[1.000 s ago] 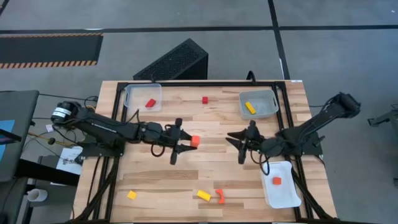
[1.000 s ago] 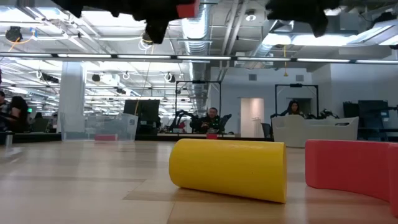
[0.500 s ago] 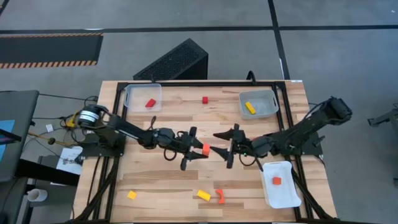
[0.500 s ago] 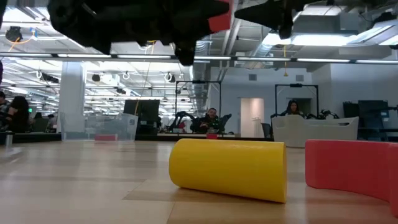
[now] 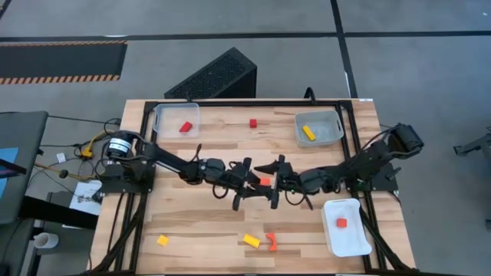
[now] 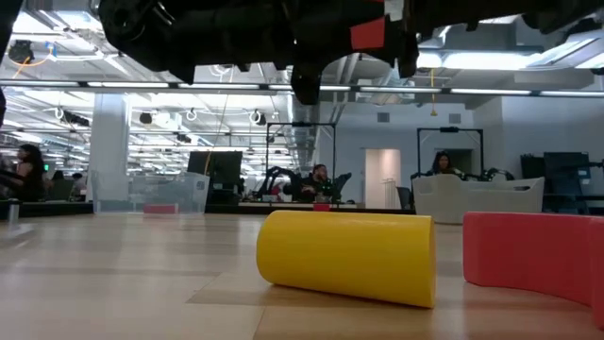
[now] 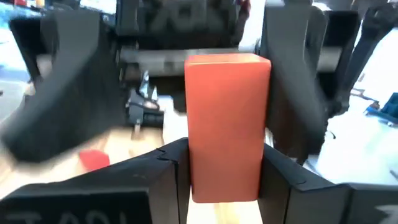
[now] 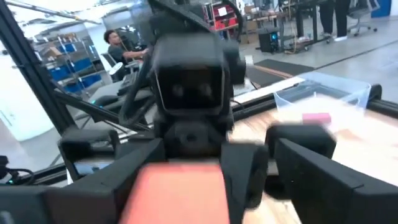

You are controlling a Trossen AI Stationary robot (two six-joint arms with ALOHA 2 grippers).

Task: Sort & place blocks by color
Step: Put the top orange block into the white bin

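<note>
Next, my right gripper takes hold of the block's loose end (image 7: 227, 74) and brings the orange block to the white tray (image 5: 347, 234), because the block is in my left gripper, far from the tray.
An orange block (image 5: 265, 182) hangs in the air over the middle of the table, with my left gripper (image 5: 255, 183) shut on it. My right gripper (image 5: 271, 184) faces it from the table's right, open. Its two fingers (image 7: 292, 87) stand on either side of the block. In the low view the block (image 6: 368, 33) shows high above the tabletop. In the right wrist view the block (image 8: 174, 193) fills the space in front of my left gripper's body (image 8: 189, 93). Whether the right fingers touch the block does not show. My left gripper pinches two opposite sides of the orange block (image 7: 199, 174) between its two fingers, at the end nearest the gripper. The fingers lie level and come from the table's left. The block juts out beyond them toward my right gripper, clear of the table.
A clear tray (image 5: 165, 115) at the far left holds a red block (image 5: 185, 127). A second tray (image 5: 331, 123) holds a yellow block (image 5: 308, 133). A white tray (image 5: 349, 238) holds an orange block (image 5: 341, 223). Loose blocks: red (image 5: 252, 123), yellow (image 5: 163, 240), yellow roll (image 6: 345, 257), red curved piece (image 6: 533, 260).
Both grippers have come together over the table's middle and sunk a little. My left gripper has carried the orange block toward the right. My right gripper has gone toward the left and opened wide, so that its fingers now stand around the block.
</note>
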